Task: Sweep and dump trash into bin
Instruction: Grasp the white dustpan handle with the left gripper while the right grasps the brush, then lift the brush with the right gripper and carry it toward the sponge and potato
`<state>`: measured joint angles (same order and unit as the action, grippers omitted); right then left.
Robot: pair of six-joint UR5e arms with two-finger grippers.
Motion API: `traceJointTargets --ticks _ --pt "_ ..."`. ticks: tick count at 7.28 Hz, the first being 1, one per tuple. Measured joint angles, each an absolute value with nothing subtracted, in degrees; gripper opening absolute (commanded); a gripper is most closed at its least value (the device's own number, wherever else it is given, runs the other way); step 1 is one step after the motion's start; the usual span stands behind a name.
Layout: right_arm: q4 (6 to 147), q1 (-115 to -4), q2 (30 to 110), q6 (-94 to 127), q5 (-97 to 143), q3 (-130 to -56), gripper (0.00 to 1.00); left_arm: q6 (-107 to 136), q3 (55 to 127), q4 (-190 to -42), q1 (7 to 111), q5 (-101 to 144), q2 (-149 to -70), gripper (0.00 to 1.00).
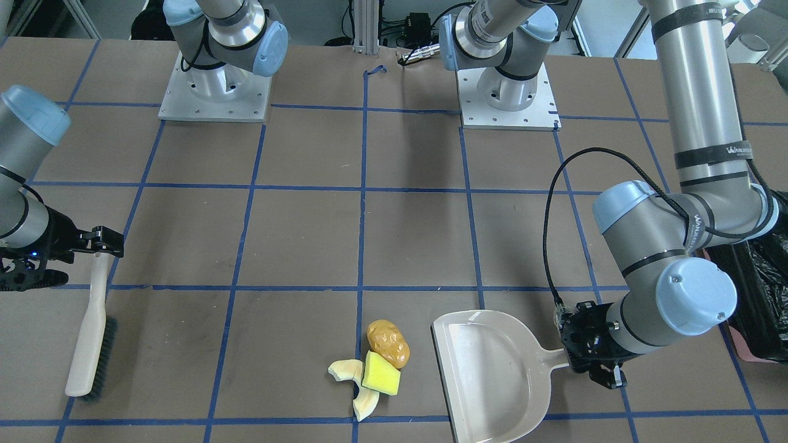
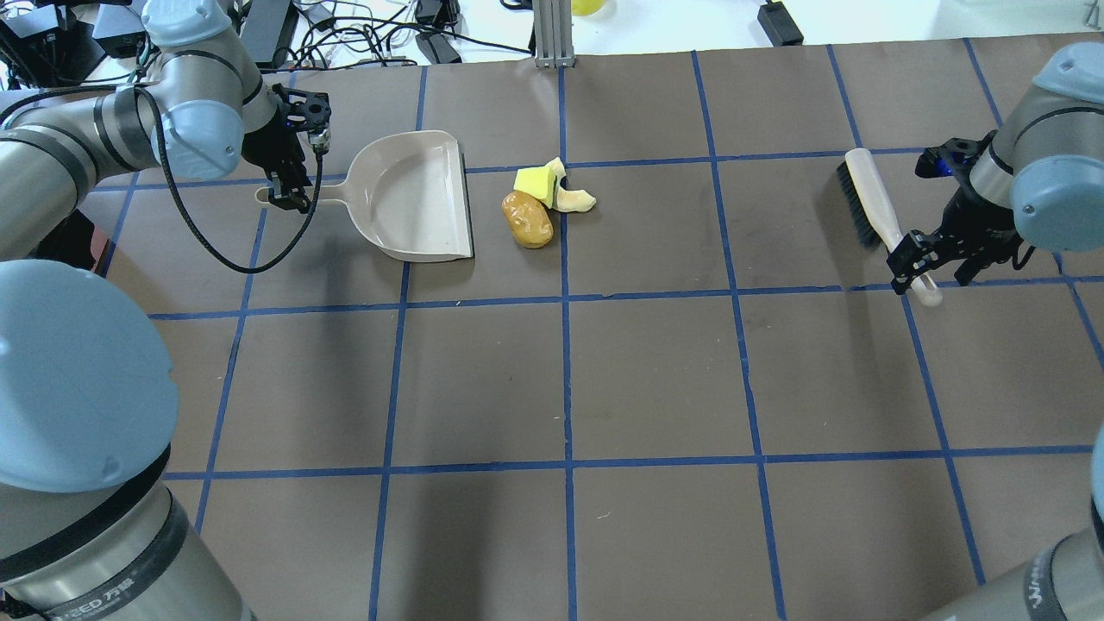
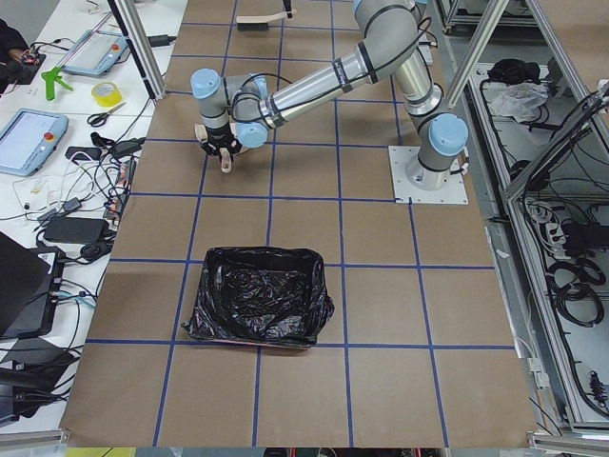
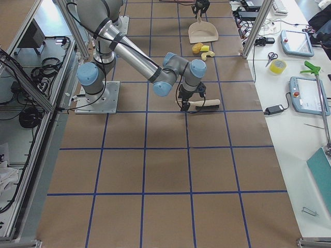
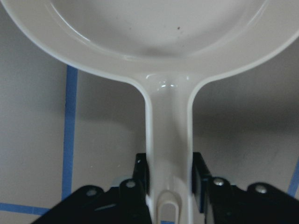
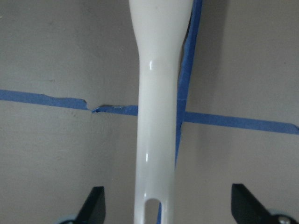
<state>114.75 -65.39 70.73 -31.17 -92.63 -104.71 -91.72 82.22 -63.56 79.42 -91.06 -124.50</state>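
I see the pale cream rind (image 1: 345, 370) lying behind the yellow-green wedge (image 1: 381, 373), farthest from the dustpan, so the rind will come in last when I sweep the pile.
The trash lies in one small pile: an amber-brown blob (image 2: 527, 219), a yellow-green wedge (image 2: 535, 182) and pale cream rind slices (image 2: 575, 200); it also shows in the front view (image 1: 388, 343). My left gripper (image 2: 291, 191) is shut on the handle of the beige dustpan (image 2: 414, 194), whose open edge faces the pile; the left wrist view shows the fingers (image 5: 198, 179) pressed on the handle. My right gripper (image 2: 916, 259) is open, its fingers (image 6: 96, 207) wide apart on either side of the handle of the cream brush (image 2: 871, 207), which lies on the table.
The bin (image 3: 257, 295), lined with a crinkled black bag, stands at the table's left end, beside my left arm; its edge shows in the front view (image 1: 763, 289). Blue tape lines grid the brown table (image 2: 655, 379). Both arm bases (image 1: 214, 92) stand at the table's robot side.
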Motion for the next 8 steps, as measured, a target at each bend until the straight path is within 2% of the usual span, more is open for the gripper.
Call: traceJointTargets --ticks 1,2,6,7,8 --pt "115.11 -65.5 70.49 -30.78 -92.63 -104.69 0.73 -91.6 82.21 -63.55 79.51 -91.07 -124.43 0.02" --pt "115.26 -65.53 70.33 -30.46 -92.63 -104.66 0.67 -91.41 82.17 -63.56 79.96 -91.15 -124.27 0.01" --pt "115.4 -65.85 70.06 -28.49 -92.33 -104.24 0.62 -89.74 81.86 -63.72 84.15 -96.26 -124.18 0.01" --pt "115.4 -66.4 70.06 -27.71 -92.0 -104.2 0.49 -89.71 81.83 -63.72 84.3 -96.48 -124.18 0.01" --pt "115.4 -66.91 70.02 -26.95 -91.85 -104.17 0.28 -89.73 81.8 -63.72 84.34 -96.57 -124.22 0.01"
